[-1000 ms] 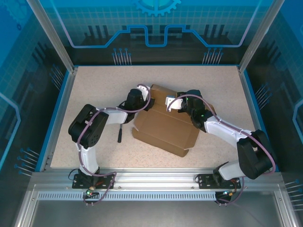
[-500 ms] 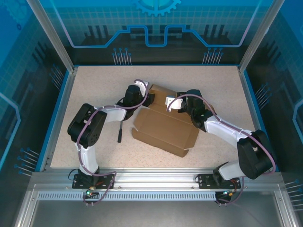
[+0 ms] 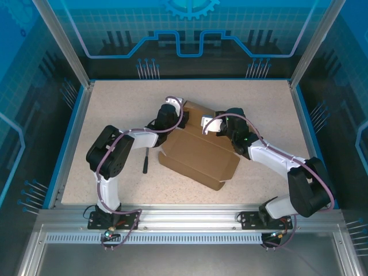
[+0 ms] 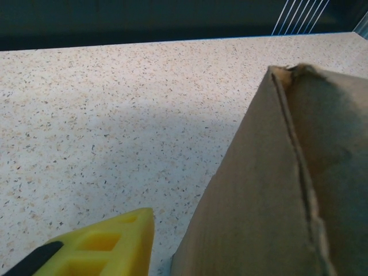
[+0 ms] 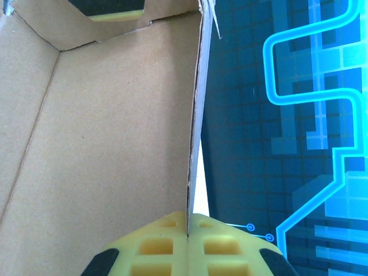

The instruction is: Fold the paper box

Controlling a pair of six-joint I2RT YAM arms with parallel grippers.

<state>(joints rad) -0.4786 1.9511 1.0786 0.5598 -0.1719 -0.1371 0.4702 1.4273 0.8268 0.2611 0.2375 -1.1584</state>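
I can see the paper box lying crooked, so next my left gripper closes on the box's side near the far corner and turns the box square before I fold further.
The paper box lies mid-table as a shallow brown cardboard tray with its walls partly raised. My right gripper is at the box's far side, shut on the thin top edge of a standing wall; its yellow fingers meet on the cardboard. My left gripper is at the box's far-left corner. In the left wrist view one yellow finger stands just outside the box wall with a gap between them. The other finger is hidden behind the box wall.
A small black screwdriver lies on the speckled table left of the box, under the left forearm. Blue enclosure walls and metal posts ring the table. Bare tabletop lies far left.
The left gripper has shifted a little farther and to the right, to the box's far-left corner. The box has slid slightly left. The right gripper keeps its hold on the wall.
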